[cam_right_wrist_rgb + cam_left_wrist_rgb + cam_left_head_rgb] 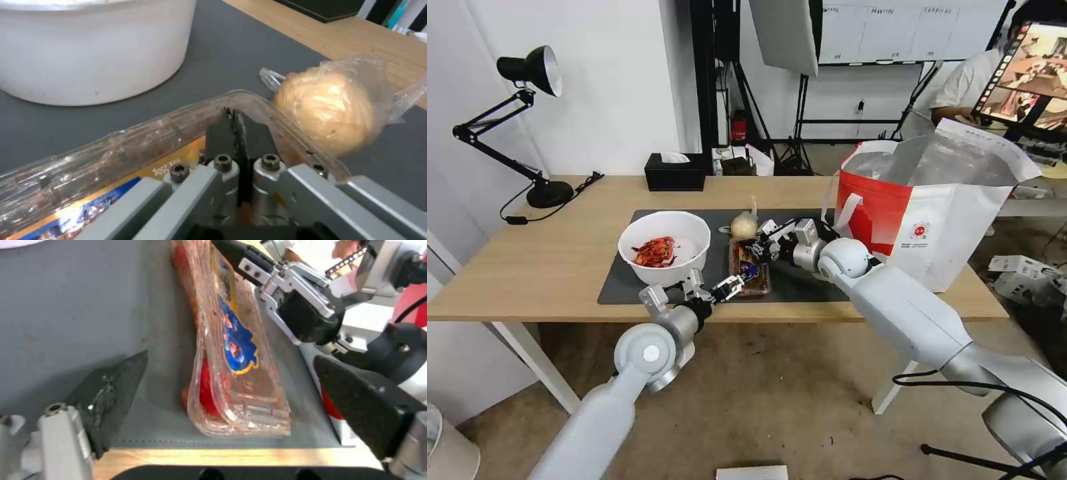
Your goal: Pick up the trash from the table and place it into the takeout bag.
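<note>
I expect the tray (756,281) to stay closed and stick out straight when I lift it, because both rims are close together along the clear clamshell tray's side.
The clear clamshell tray (752,272) with a blue and yellow label lies on the dark mat (620,288) of the table (527,267). My right gripper (755,252) is shut at its far end, the closed fingers (234,128) resting on the tray's top inside the rim (111,160). My left gripper (731,288) stands open at the tray's near end (236,373), one finger (111,390) on each side and not touching it. The white bowl (664,245) with red scraps stands left of the tray. The knotted bag (744,225) with a beige lump (327,106) lies just behind it. The takeout bag (927,220) stands open at the right.
A black tissue box (675,172) sits at the table's back edge and a black desk lamp (527,120) at the back left. The bowl's wall (89,50) is close to the right gripper. Bare wood stretches left of the mat.
</note>
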You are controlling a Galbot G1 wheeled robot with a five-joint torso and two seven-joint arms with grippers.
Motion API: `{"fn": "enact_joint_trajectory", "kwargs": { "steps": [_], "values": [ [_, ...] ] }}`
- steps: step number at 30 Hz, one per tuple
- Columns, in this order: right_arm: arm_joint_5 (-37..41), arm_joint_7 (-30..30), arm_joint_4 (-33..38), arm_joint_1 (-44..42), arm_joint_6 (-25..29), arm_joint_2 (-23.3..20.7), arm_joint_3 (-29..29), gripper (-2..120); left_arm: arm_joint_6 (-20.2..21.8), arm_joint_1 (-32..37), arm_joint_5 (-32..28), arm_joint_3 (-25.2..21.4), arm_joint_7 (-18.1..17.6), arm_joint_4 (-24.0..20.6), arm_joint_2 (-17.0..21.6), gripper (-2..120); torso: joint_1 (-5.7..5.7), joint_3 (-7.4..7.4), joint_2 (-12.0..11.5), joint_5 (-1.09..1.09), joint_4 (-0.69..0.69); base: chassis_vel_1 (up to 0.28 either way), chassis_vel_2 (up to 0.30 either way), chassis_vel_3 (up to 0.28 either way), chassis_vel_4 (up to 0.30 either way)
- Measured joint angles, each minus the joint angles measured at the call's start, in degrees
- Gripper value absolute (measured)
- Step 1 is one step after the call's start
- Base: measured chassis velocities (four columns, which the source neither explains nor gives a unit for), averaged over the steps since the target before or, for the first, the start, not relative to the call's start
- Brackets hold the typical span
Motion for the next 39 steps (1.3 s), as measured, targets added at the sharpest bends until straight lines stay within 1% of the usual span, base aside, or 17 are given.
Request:
{"fn": "enact_joint_trajectory", "kwargs": {
  "steps": [3, 4, 7, 8, 9, 11, 12, 15, 16, 17, 19, 20, 23, 24, 27, 36, 39],
  "values": [
    [0.0, 0.0, 0.0, 0.0, 0.0, -0.1, 0.0, 0, 0.0, -0.2, 0.0, 0.2, -0.4, 0.1, -0.1, 85, 0.0, 0.0, 0.0, 0.0, 0.0, 0.0, 0.0, 0.0, 0.0],
    [0.0, 0.0, 0.0, 0.0, 0.0, -0.1, 0.0, 0, 0.0, -0.2, 0.0, 0.2, -0.4, 0.1, -0.1, 85, 0.0, 0.0, 0.0, 0.0, 0.0, 0.0, 0.0, 0.0, 0.0],
    [0.0, 0.0, 0.1, 0.0, 0.0, -0.1, 0.0, 0, 0.0, -0.2, 0.0, 0.2, -0.6, 0.3, -0.1, 70, 0.0, 0.0, 0.0, 0.0, 0.0, 0.0, 0.0, 0.0, 0.0],
    [0.0, 0.0, 0.1, 0.0, 0.0, -0.1, 0.0, 0, 0.0, -0.2, 0.0, 0.2, -0.6, 0.3, -0.1, 70, 0.0, 0.0, 0.0, 0.0, 0.0, 0.0, 0.0, 0.0, 0.0],
    [0.0, 0.0, 0.2, 0.0, 0.0, -0.1, 0.0, 0, 0.0, -0.2, -0.1, 0.3, -0.6, 0.3, -0.1, 67, 0.0, 0.0, 0.0, 0.0, 0.0, 0.0, 0.0, 0.0, 0.0],
    [0.0, 0.1, 0.2, -0.2, 0.0, -0.1, 0.0, 0, 0.0, 0.0, -0.1, 0.3, -0.4, 0.3, -0.1, 54, 0.0, 0.0, 0.0, 0.0, 0.0, 0.0, 0.0, 0.0, 0.0],
    [0.0, 0.1, 0.2, -0.2, 0.0, -0.1, 0.0, 0, 0.0, 0.0, -0.1, 0.3, -0.4, 0.3, -0.1, 54, 0.0, 0.0, 0.0, 0.0, 0.0, 0.0, 0.0, 0.0, 0.0],
    [0.0, 0.2, 0.3, -0.3, 0.0, -0.2, 0.0, 0, 0.0, 0.0, -0.1, 0.5, 0.0, 0.3, 0.2, 41, 0.0, 0.0, 0.0, 0.0, 0.0, 0.0, 0.0, 0.0, 0.0],
    [0.0, 0.2, 0.3, -0.3, 0.0, -0.2, 0.0, 0, 0.0, 0.0, -0.1, 0.5, 0.0, 0.3, 0.2, 41, 0.0, 0.0, 0.0, 0.0, 0.0, 0.0, 0.0, 0.0, 0.0],
    [0.1, 0.2, 0.4, -0.4, 0.0, -0.3, 0.0, 0, 0.0, -0.1, -0.1, 0.5, 0.0, 0.4, 0.3, 35, 0.0, 0.0, 0.0, 0.0, 0.0, 0.0, 0.0, 0.0, 0.0],
    [0.1, 0.3, 0.7, -0.4, 0.0, -0.5, 0.0, 0, 0.0, -0.1, -0.1, 0.5, 0.1, 0.5, 0.3, 27, 0.0, 0.0, 0.0, 0.0, 0.0, 0.0, 0.0, 0.0, 0.0],
    [0.1, 0.3, 0.7, -0.4, 0.0, -0.5, 0.0, 0, 0.0, -0.1, -0.1, 0.5, 0.1, 0.5, 0.3, 27, 0.0, 0.0, 0.0, 0.0, 0.0, 0.0, 0.0, 0.0, 0.0],
    [0.1, 0.3, 0.8, -0.6, 0.0, -0.6, 0.2, 0, 0.1, -0.1, -0.1, 0.5, 0.1, 0.6, 0.4, 11, 0.0, 0.0, 0.0, 0.0, 0.0, 0.0, 0.0, 0.0, 0.0],
    [0.1, 0.3, 0.8, -0.6, 0.0, -0.6, 0.2, 0, 0.1, -0.1, -0.1, 0.5, 0.1, 0.6, 0.4, 11, 0.0, 0.0, 0.0, 0.0, 0.0, 0.0, 0.0, 0.0, 0.0],
    [0.1, 0.4, 1.0, -0.9, 0.0, -0.4, 0.4, 0, 0.1, 0.1, -0.1, 0.3, 0.3, 0.6, 0.4, 0, 0.0, 0.0, 0.0, 0.0, 0.0, 0.0, 0.0, 0.0, 0.0],
    [0.6, 0.5, 1.5, -1.7, 0.1, -0.5, 1.3, 0, 0.0, 0.5, 0.0, 0.2, 0.7, 0.6, 0.3, 0, 0.0, 0.0, 0.0, 0.0, 0.0, 0.0, 0.0, 0.0, 0.0],
    [2.6, 1.5, 2.6, -2.3, 0.8, -0.8, 2.2, 0, 0.0, 0.4, 0.0, 0.1, 0.7, 0.5, 0.3, 0, 0.0, 0.0, 0.0, 0.0, 0.01, 0.0, 0.0, 0.0, 0.0]
  ]
}}
